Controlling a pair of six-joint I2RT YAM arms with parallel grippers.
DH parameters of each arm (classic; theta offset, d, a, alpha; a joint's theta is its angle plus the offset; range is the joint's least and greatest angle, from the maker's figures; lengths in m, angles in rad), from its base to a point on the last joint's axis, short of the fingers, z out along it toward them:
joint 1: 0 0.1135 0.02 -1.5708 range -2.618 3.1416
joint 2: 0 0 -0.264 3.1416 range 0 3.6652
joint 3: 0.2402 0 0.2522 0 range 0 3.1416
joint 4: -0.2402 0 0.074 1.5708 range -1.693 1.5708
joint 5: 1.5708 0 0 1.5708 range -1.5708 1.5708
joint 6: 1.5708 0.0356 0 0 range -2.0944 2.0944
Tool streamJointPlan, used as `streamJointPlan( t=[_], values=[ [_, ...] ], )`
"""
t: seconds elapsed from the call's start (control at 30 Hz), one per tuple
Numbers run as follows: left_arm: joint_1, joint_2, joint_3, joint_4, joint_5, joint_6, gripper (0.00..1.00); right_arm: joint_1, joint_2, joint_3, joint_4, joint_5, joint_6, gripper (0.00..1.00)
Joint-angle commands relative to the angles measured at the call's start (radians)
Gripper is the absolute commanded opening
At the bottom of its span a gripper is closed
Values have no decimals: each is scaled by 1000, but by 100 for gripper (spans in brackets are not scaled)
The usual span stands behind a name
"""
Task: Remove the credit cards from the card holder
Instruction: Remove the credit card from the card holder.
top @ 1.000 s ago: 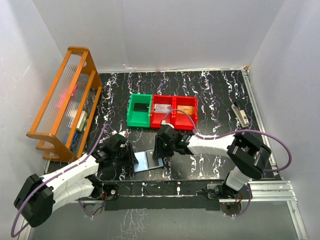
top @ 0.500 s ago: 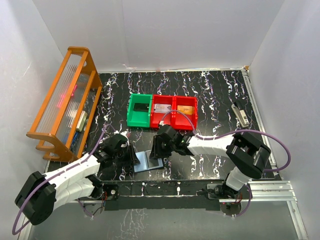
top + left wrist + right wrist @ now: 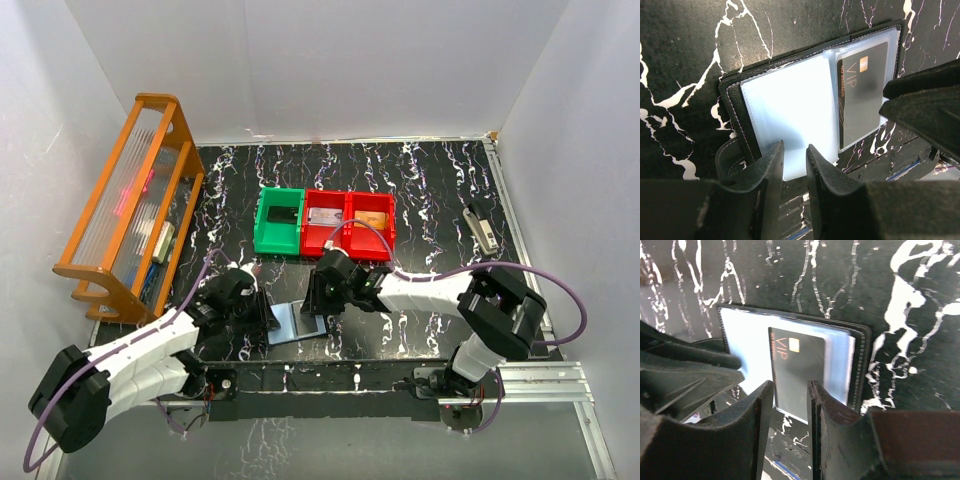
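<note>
The robot's left gripper is over the blank light-blue panel, away from the VIP card, so it should open, move across and pinch at the card's near corner.
The card holder lies open and flat near the table's front edge, its light-blue panels facing up. A black credit card marked VIP sits in the right panel, and its near end lies within the panel's edge. My left gripper hovers over the near edge of the left panel, jaws a narrow gap apart with nothing between them. My right gripper stands over the card's near end, also narrowly open and gripping nothing. The two grippers flank the holder closely.
A green bin and two red bins holding cards stand just behind the holder. An orange rack lines the left side. A small grey object lies at the far right. The table's front edge runs right below the holder.
My left gripper's jaws have narrowed a little. The right gripper has shifted slightly toward the holder's right panel. The holder has stayed in place.
</note>
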Motion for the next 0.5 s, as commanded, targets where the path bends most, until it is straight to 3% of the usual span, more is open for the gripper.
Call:
streamJointPlan(
  t=[0.0, 0.3, 0.47],
  values=[
    [-2, -58, 12, -62, -20, -4, 27, 1, -48, 14, -75, 96, -15, 32],
    [-2, -94, 106, -102, -30, 4, 37, 1, -10, -15, 3, 28, -7, 31],
    [-2, -80, 59, 89, 107, -41, 42, 1, 0, -29, 21, 30, 8, 30]
  ],
)
